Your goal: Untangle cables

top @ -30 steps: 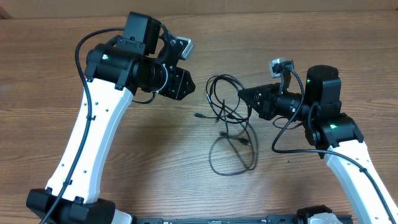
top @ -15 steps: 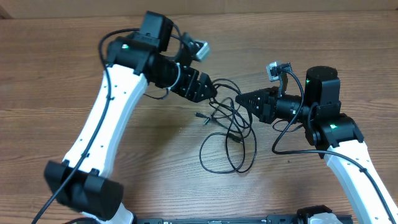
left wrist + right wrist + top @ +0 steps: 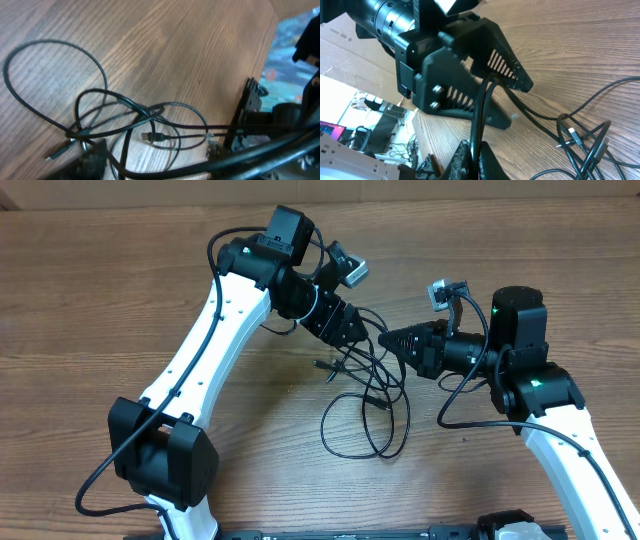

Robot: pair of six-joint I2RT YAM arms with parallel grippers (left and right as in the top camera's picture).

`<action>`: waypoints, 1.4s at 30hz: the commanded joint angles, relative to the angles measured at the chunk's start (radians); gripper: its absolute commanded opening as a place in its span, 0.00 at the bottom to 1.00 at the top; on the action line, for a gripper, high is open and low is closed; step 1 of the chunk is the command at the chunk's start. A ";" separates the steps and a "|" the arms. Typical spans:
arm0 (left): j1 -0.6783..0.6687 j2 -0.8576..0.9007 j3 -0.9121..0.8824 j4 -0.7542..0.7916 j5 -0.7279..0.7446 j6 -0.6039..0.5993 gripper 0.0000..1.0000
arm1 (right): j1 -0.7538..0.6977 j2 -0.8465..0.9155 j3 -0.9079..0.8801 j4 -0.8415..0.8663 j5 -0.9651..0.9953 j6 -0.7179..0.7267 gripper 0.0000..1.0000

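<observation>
Both of the robot's grippers hold the same strands of cable above the tangle, so the left gripper should raise them while the right gripper opens and grabs the cable loops below.
The cables are thin black cords hanging in tangled loops from the right gripper, above the wooden table between the two arms. A small plug lies inside the loops. My right gripper is shut on cable strands, which rise from its fingertips to the left gripper's fingers. My left gripper stands tip to tip with the right one, above the top of the tangle. In the left wrist view its jaws are blurred but apart, with strands running between them.
The right arm's own thicker wire hangs in a loop beside the tangle. The table's far edge runs along the top, with cardboard beyond it. Bare wood lies left of the left arm.
The left arm has swung right across the table until its gripper meets the right gripper at the cables. The lower cable loop has shifted a little to the left. The right arm has held still.
</observation>
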 commanded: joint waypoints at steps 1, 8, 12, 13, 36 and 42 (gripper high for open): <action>-0.003 0.002 0.000 0.005 -0.017 0.024 0.29 | 0.000 -0.003 0.000 0.003 -0.017 -0.006 0.04; 0.039 -0.019 0.026 -0.071 -0.076 0.007 0.04 | -0.001 -0.003 0.000 -0.021 0.134 -0.006 0.05; 0.098 -0.069 0.105 -0.118 -0.072 -0.015 0.04 | -0.001 -0.003 0.000 -0.116 0.447 -0.006 0.05; 0.115 -0.089 0.134 -0.119 -0.050 -0.026 0.04 | -0.001 -0.003 0.000 -0.150 0.553 -0.001 0.05; 0.116 -0.307 0.300 0.330 0.378 -0.346 0.04 | 0.000 -0.003 -0.001 -0.134 0.097 -0.121 0.73; 0.102 -0.307 0.300 0.384 0.384 -0.392 0.04 | 0.000 -0.003 -0.001 -0.097 0.149 -0.120 0.79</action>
